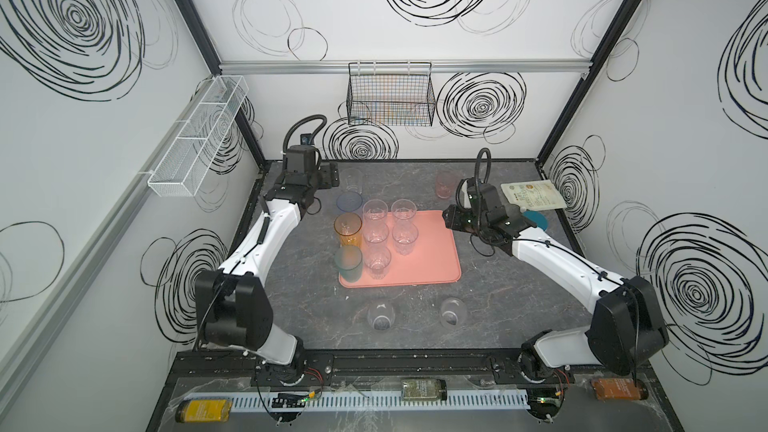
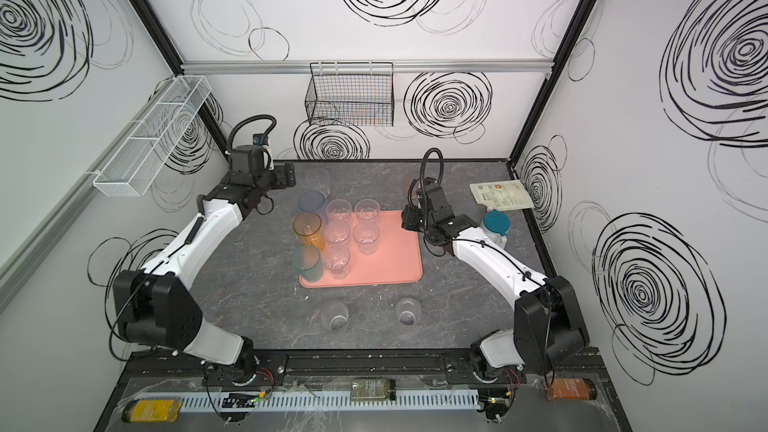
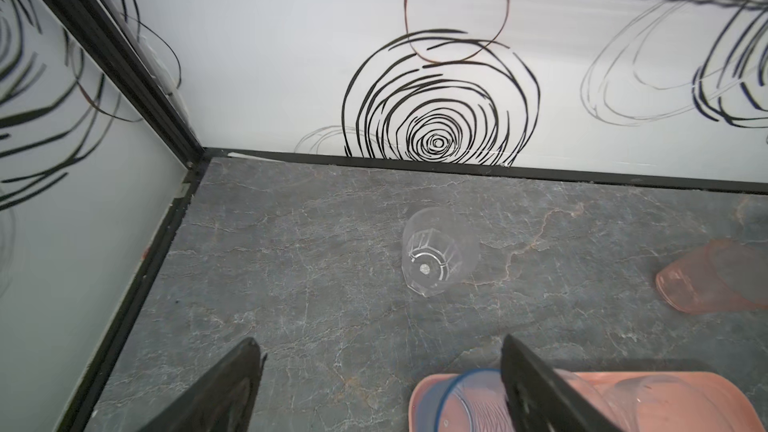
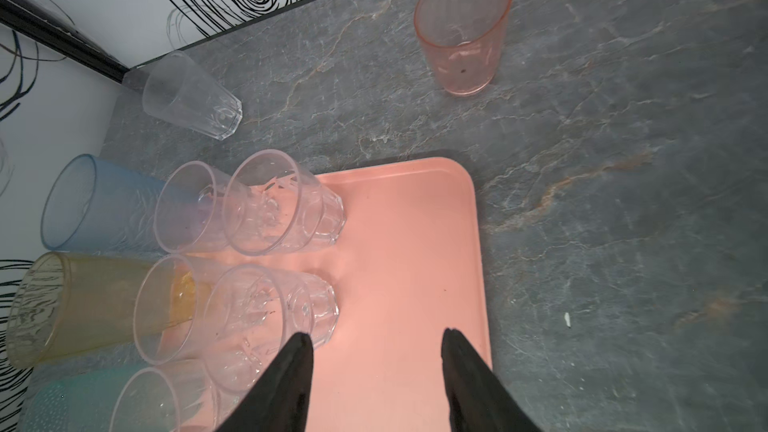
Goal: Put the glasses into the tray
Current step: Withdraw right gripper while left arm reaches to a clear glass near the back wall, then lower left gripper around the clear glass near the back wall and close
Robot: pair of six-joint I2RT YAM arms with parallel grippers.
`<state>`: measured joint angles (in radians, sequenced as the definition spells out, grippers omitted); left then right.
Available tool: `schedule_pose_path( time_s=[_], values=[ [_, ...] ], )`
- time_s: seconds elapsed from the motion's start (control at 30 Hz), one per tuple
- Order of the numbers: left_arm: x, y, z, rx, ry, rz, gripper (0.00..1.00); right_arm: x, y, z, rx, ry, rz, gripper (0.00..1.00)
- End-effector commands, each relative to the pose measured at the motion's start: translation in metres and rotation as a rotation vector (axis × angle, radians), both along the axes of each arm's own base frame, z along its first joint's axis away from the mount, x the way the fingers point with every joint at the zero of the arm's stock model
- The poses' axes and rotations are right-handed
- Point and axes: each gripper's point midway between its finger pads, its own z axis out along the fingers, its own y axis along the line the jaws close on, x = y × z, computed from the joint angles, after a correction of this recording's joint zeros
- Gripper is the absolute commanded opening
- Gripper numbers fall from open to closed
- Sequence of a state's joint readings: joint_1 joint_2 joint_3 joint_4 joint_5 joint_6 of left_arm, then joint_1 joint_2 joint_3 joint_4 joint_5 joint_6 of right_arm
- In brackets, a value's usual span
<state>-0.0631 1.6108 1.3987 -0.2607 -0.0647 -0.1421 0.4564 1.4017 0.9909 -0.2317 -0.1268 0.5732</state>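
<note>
The back clear glass (image 2: 318,182) is behind the blue glass and far from the robot's right gripper, so the robot's left gripper should take the clear glass to the tray's open front (image 1: 412,266).
The salmon-pink tray (image 1: 432,255) lies mid-table. Along its left half stand several glasses: clear tumblers (image 1: 376,234) and taller blue (image 1: 349,201), amber (image 1: 348,229) and teal (image 1: 348,261) ones. Off the tray, a clear glass (image 3: 436,251) and a pink glass (image 4: 461,35) stand near the back wall. Two more clear glasses (image 1: 381,315) (image 1: 453,311) stand in front of the tray. My left gripper (image 3: 380,357) is open at the back left, short of the back clear glass. My right gripper (image 4: 375,334) is open and empty over the tray's right edge.
A printed pouch (image 1: 534,197) and a teal-lidded jar (image 1: 536,220) sit at the back right behind my right arm. A black wire basket (image 1: 390,97) hangs on the back wall and a white mesh basket (image 1: 199,139) on the left wall. Labelled bottles (image 1: 424,390) lie along the front rail.
</note>
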Motion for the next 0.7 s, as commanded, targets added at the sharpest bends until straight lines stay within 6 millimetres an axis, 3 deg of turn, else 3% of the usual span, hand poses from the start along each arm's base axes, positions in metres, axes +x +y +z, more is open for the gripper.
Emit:
schedule_pose_path(
  time_s=[0.0, 0.23, 0.67],
  values=[
    [0.024, -0.016, -0.021, -0.044, 0.095, -0.138, 0.92, -0.001, 0.015, 0.006, 0.069, -0.041, 0.028, 0.54],
    [0.068, -0.007, -0.087, -0.027, 0.287, -0.174, 0.87, -0.008, 0.009, 0.002, 0.018, -0.06, 0.037, 0.54],
    [0.099, -0.011, -0.153, 0.043, 0.395, -0.159, 0.84, -0.015, 0.007, -0.004, -0.01, -0.079, 0.049, 0.55]
  ],
)
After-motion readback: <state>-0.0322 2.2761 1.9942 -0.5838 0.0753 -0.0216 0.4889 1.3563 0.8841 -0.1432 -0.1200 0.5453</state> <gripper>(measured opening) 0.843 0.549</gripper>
